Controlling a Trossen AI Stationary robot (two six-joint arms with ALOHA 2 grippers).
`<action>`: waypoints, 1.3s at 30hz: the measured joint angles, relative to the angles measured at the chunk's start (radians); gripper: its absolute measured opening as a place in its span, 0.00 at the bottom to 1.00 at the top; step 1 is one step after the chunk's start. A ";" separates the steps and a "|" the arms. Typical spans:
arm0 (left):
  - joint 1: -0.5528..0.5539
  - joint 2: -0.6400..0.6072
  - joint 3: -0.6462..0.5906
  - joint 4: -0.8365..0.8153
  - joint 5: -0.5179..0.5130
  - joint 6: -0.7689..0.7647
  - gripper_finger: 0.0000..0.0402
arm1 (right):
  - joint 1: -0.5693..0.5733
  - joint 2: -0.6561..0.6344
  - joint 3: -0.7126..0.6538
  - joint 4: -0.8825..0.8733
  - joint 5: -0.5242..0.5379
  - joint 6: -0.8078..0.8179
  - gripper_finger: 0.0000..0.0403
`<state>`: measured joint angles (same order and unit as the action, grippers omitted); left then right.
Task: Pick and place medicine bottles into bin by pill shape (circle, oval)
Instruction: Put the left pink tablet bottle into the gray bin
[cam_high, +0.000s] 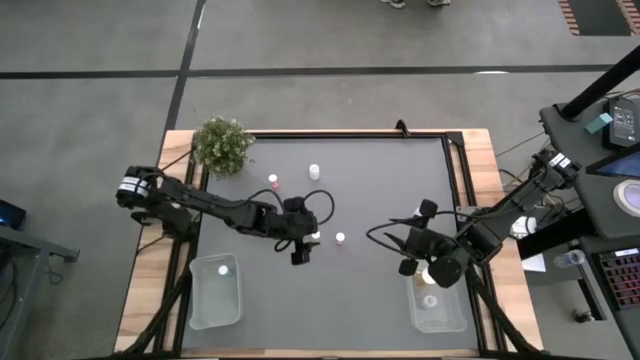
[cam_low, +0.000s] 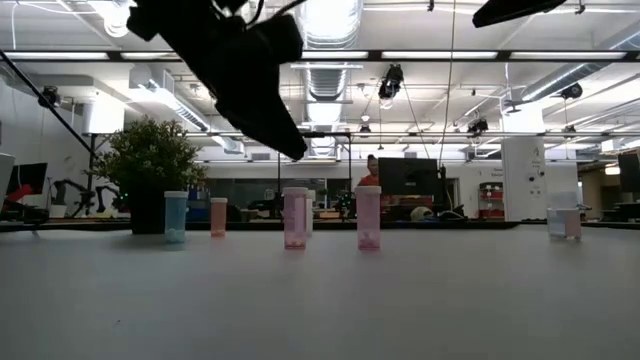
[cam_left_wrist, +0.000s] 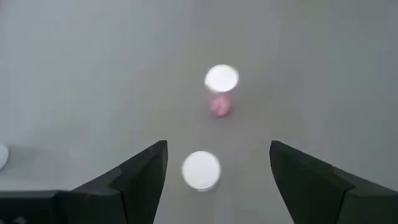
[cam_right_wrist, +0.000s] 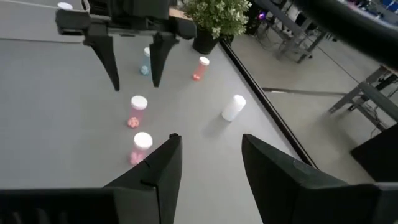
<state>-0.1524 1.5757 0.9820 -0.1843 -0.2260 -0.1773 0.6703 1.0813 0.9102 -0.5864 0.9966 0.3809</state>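
Observation:
The nearer pink bottle (cam_left_wrist: 201, 171) stands under my left gripper's open gap, clear of the second bottle. I keep lowering until its fingers are either side of the cap (cam_low: 295, 191), then close.
Several small white-capped medicine bottles stand upright mid-table. Two pinkish ones (cam_high: 315, 237) (cam_high: 340, 239) are close together, and two more (cam_high: 273, 182) (cam_high: 314, 172) stand farther back. My left gripper (cam_left_wrist: 217, 146) hangs open above the table and slants down. The nearer bottle's white cap (cam_left_wrist: 200, 170) shows below the gap between its fingers, untouched, and the second pink bottle (cam_left_wrist: 221, 87) stands just beyond. My right gripper (cam_right_wrist: 210, 138) is open and holds nothing, raised over the far end of the right bin (cam_high: 437, 318). The left bin holds one bottle (cam_high: 223, 268) (cam_high: 430, 300), the right bin two.
A green potted plant (cam_high: 222, 143) stands at the far left corner. The left bin (cam_high: 215, 305) sits at the near left. A white bottle (cam_right_wrist: 233, 107) stands near the table's far edge, and a bluish one (cam_low: 175, 217) stands by the plant. Bare table lies between the bins.

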 joint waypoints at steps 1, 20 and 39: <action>0.007 0.000 -0.012 0.012 0.001 0.000 0.65 | -0.001 0.000 -0.001 0.000 0.000 0.000 0.39; 0.035 0.064 -0.192 0.346 0.009 -0.027 0.65 | -0.002 0.000 -0.053 0.001 0.001 0.019 0.37; 0.033 0.078 -0.192 0.360 -0.035 -0.026 0.28 | -0.002 0.000 -0.054 0.001 0.001 0.018 0.35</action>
<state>-0.1196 1.6537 0.7895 0.1753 -0.2611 -0.2035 0.6685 1.0813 0.8562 -0.5850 0.9976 0.3994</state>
